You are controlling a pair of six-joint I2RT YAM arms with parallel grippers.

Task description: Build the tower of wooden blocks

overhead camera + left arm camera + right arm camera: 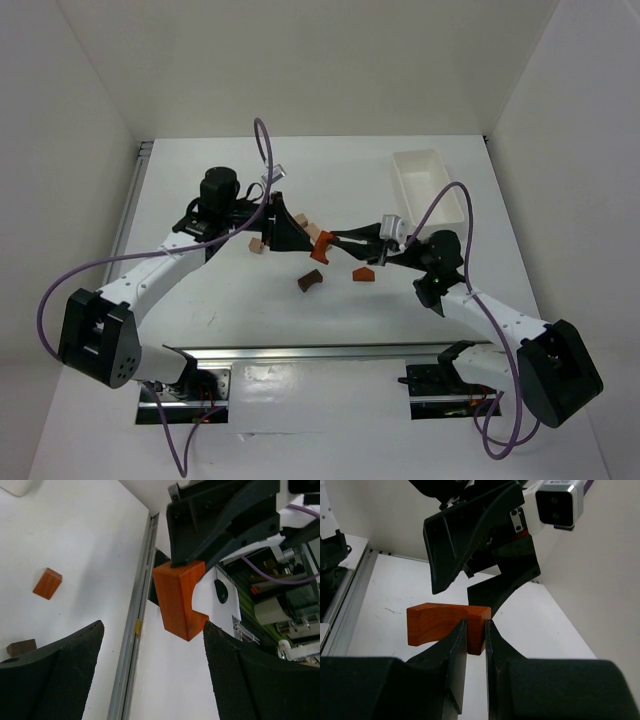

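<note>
With the orange-red notched block [321,246] slanting from my right gripper, my left gripper next lines up with the block's loose end [181,625] and takes it over.
My right gripper [333,243] is shut on an orange-red notched block [321,247], held above the table; the right wrist view shows the jaws [476,624] pinching one end of the block [435,625]. My left gripper [289,231] is open and empty, facing it closely. In the left wrist view the block [180,600] hangs between the spread left fingertips [80,650]. A dark brown block [310,281] and an orange-red house-shaped piece [363,272] lie on the table in front. Pale tan cubes [258,243] sit by the left gripper, partly hidden. No stacked tower shows.
A white rectangular tray [430,185] stands at the back right. A metal rail [300,352] runs along the near edge by the arm bases. White walls enclose the table. Purple cables loop over both arms.
</note>
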